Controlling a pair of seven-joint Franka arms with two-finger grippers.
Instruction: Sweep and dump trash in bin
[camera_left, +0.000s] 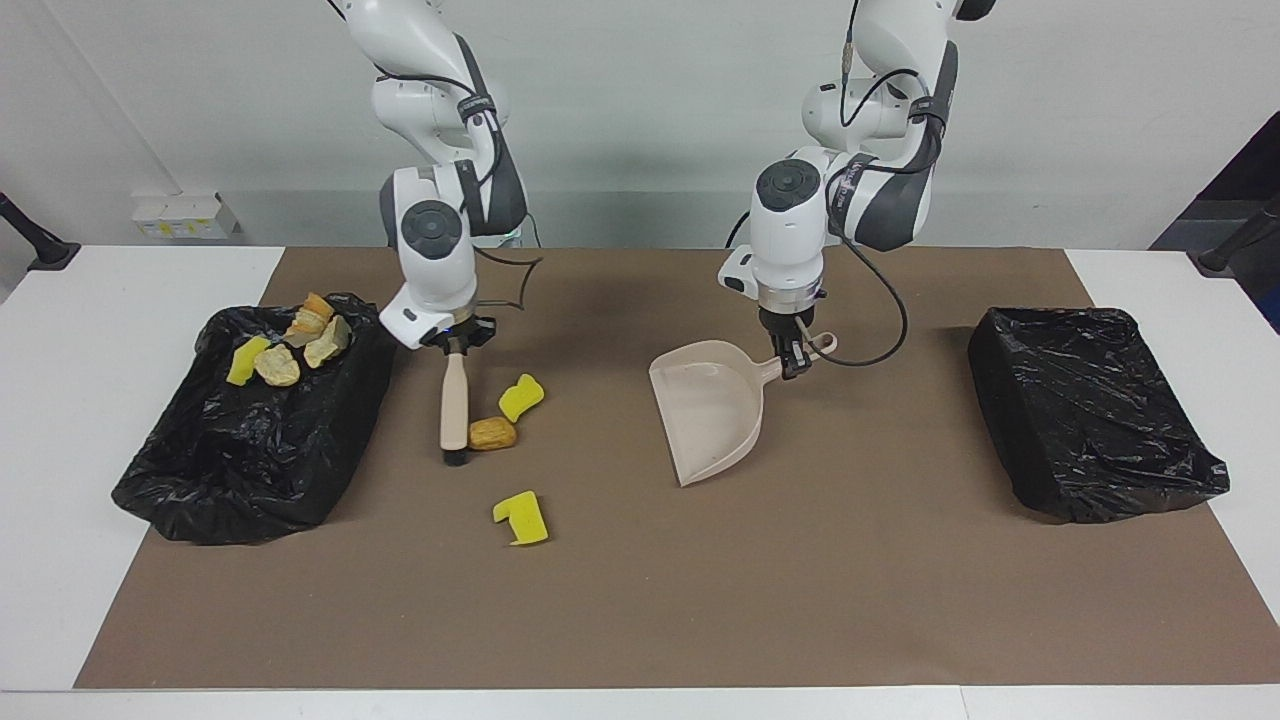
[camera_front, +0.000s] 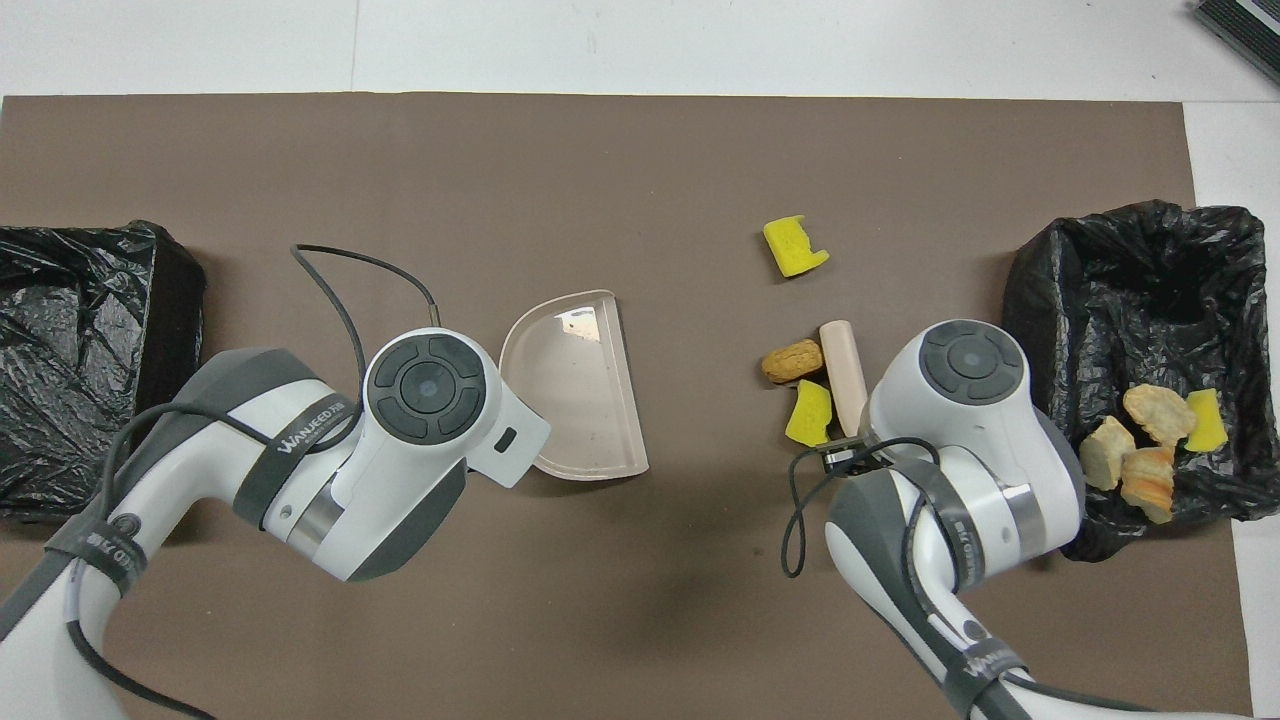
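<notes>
My right gripper should move the brush farther outward after this stroke, because the lone yellow chunk (camera_front: 793, 246) is past the brush's tip. It should get the brush behind that chunk before my left gripper dumps the dustpan.
My right gripper (camera_left: 457, 346) is shut on the handle of the beige brush (camera_left: 454, 402), whose bristles touch the mat. Against the brush lies a brown trash lump (camera_left: 492, 433), and it touches a yellow sponge chunk (camera_left: 521, 397). A second yellow chunk (camera_left: 521, 517) lies alone, farther from the robots. My left gripper (camera_left: 797, 362) is shut on the handle of the beige dustpan (camera_left: 712, 415), with the pan's mouth (camera_front: 628, 390) facing the trash. Several scraps (camera_front: 1150, 440) lie in the black-lined bin (camera_front: 1130, 290) at the right arm's end.
A second black-lined bin (camera_left: 1090, 410) stands at the left arm's end of the brown mat (camera_left: 640, 620). A stretch of bare mat separates the dustpan from the swept scraps. Both arms' cables hang near the grippers.
</notes>
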